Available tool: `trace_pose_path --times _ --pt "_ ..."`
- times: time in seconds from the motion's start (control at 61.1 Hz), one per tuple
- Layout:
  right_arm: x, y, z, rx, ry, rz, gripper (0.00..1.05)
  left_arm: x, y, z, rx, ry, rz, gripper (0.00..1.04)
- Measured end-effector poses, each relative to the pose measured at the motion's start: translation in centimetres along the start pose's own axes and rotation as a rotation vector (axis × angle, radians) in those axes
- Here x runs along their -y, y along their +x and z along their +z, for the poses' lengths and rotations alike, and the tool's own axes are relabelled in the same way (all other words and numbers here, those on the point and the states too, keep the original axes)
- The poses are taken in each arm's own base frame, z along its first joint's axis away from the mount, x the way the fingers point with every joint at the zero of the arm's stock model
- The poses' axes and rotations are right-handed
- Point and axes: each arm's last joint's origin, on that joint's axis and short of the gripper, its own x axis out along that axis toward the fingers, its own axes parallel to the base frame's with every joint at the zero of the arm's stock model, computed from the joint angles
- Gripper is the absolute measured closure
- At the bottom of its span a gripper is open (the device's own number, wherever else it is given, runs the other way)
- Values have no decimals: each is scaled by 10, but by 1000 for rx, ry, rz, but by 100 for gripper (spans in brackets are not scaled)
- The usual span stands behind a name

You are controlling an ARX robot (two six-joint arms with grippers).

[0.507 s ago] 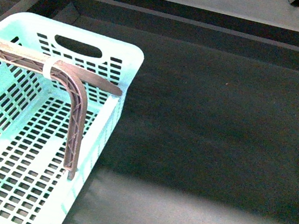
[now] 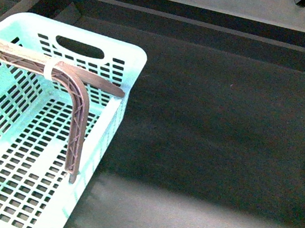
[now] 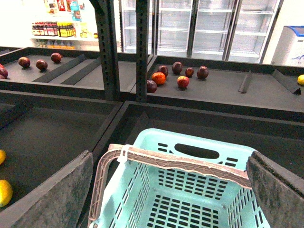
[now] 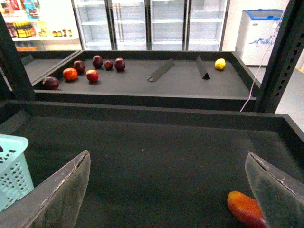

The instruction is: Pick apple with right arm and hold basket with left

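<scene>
The whole basket [image 2: 38, 130] will hang open below the handle when I lift the handle, because the handle's end [image 2: 72, 169] meets the basket's side rim.
The pale turquoise basket [image 2: 128, 57] stands at the near left of the dark lower shelf, its grey-brown handle [image 2: 76, 113] swung up. In the left wrist view my left gripper [image 3: 169, 157] hangs open above the basket [image 3: 156, 137], its handle [image 3: 180, 162] running across between the two fingers, untouched. A round red apple [image 4: 92, 75] lies among several dark red fruits on the far upper shelf; it also shows as the apple [image 3: 183, 81] in the left wrist view. My right gripper [image 4: 167, 155] is open over bare shelf, well short of the apple. Neither gripper appears in the front view.
An orange-red oblong fruit [image 4: 243, 208] lies on the lower shelf beside the right gripper's finger [image 4: 275, 190]. A raised shelf lip [image 4: 142, 114] separates the lower and upper shelves. A yellow fruit [image 4: 220, 63] and two dividers sit on the upper shelf. A dark upright post [image 3: 107, 47] stands behind the basket.
</scene>
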Motion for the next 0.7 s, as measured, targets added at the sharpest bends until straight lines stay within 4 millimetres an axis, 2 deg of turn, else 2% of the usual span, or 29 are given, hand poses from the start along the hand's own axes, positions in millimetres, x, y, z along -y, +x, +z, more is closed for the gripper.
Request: trace_pose_path --times 0.016,0.065,0.115,0.164,0.18,0.213,0.262,0.507,0.703 --pt "0 0 0 0 0 0 9 0 0 -1 -40 -26 -22 7" --pt "0 0 0 0 0 1 9 2 2 1 -296 -255 -105 7" --pt "0 0 0 0 0 1 9 5 9 6 -424 -494 -89 7" --pt "0 0 0 0 0 1 9 7 18 15 -456 -686 -78 7" --pt "0 0 0 0 0 1 9 7 19 17 -457 -701 -81 7" --pt "0 0 0 0 0 1 9 7 31 25 -457 -871 -79 7" --pt "0 0 0 0 0 1 9 6 45 28 -461 -995 -51 7" --pt "0 0 0 0 0 1 9 2 102 -4 -609 -1195 129 7" --pt "0 0 0 0 0 1 9 -3 135 -12 -629 -1221 190 7"
